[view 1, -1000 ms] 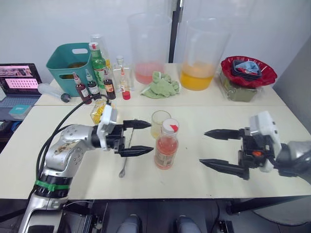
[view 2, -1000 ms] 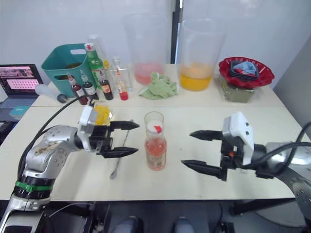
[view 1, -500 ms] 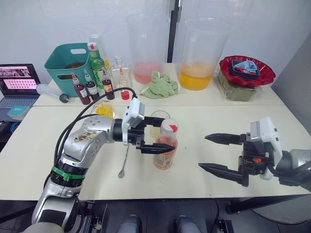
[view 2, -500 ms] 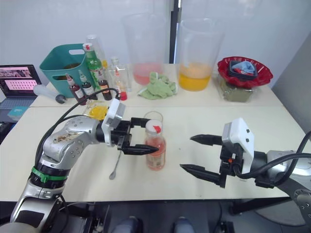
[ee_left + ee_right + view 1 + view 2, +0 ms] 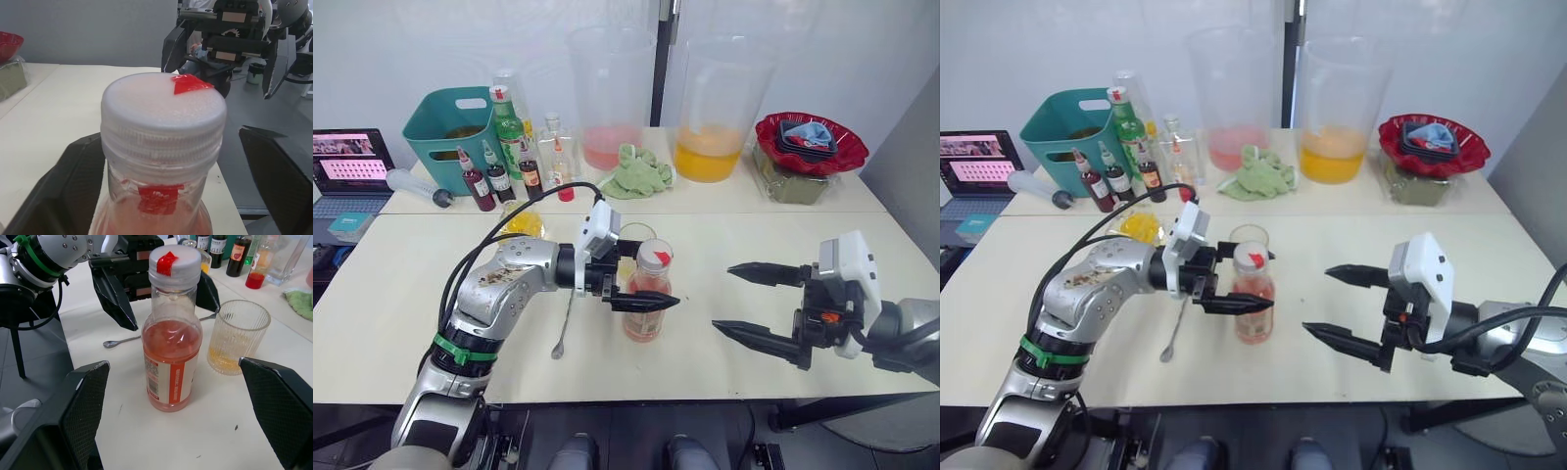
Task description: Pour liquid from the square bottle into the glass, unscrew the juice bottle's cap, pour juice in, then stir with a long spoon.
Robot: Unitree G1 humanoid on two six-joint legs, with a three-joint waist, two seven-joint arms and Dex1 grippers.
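The red patch (image 5: pixel 167 264) ends above the bottle's neck. The cap (image 5: pixel 654 256) will take the patch around with it when I twist, and the cap will still sit on the bottle's neck.
The juice bottle (image 5: pixel 646 299) with pink-orange liquid stands upright mid-table, its white cap (image 5: pixel 654 257) screwed on. My left gripper (image 5: pixel 641 276) is open, one finger in front of the bottle's neck and one behind; in the left wrist view the fingers (image 5: pixel 68 191) flank the cap (image 5: pixel 164 112) without touching. Just behind the bottle stands the glass (image 5: pixel 237 335), holding a little yellow liquid. The square bottle (image 5: pixel 1141 227) is partly hidden behind my left arm. Left of the juice bottle lies the long spoon (image 5: pixel 563 328). My right gripper (image 5: pixel 722 297) is open, to the bottle's right.
Two big clear pitchers (image 5: pixel 607 93) (image 5: pixel 715 108), a green cloth (image 5: pixel 636 171), a teal basket (image 5: pixel 450 127), a green bottle (image 5: pixel 509 122) and small dark red-capped bottles (image 5: pixel 499 176) line the back table. A red bowl (image 5: pixel 813 142) is back right, a laptop (image 5: pixel 347 166) far left.
My left gripper has moved right, from beside the spoon to the juice bottle, and its fingers now straddle the neck. The right gripper has barely shifted.
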